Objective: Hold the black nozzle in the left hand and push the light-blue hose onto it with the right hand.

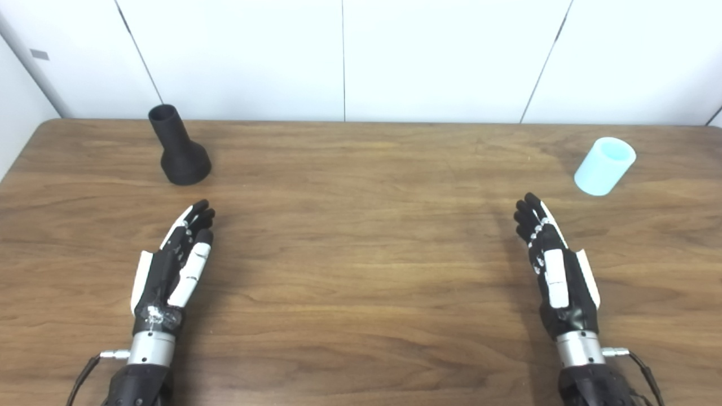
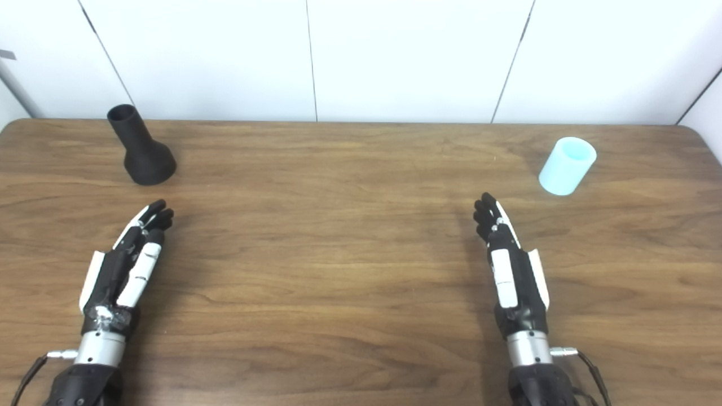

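Observation:
The light-blue hose (image 1: 604, 167) will slide over the black nozzle's narrow neck (image 1: 171, 129) and stop at the nozzle's wide base when the robot pushes, because the neck widens below.
The black nozzle (image 1: 177, 148) stands upright on its wide base at the far left of the wooden table (image 1: 361, 265), narrow open end up. The light-blue hose (image 1: 604, 166), a short tube, stands at the far right, open end up. My left hand (image 1: 175, 265) is open and empty, fingers straight, a little nearer than the nozzle and apart from it. My right hand (image 1: 553, 265) is open and empty, nearer than the hose and to its left, not touching it.
A white panelled wall (image 1: 361, 56) runs along the table's far edge. The table's rounded far corners show at left and right.

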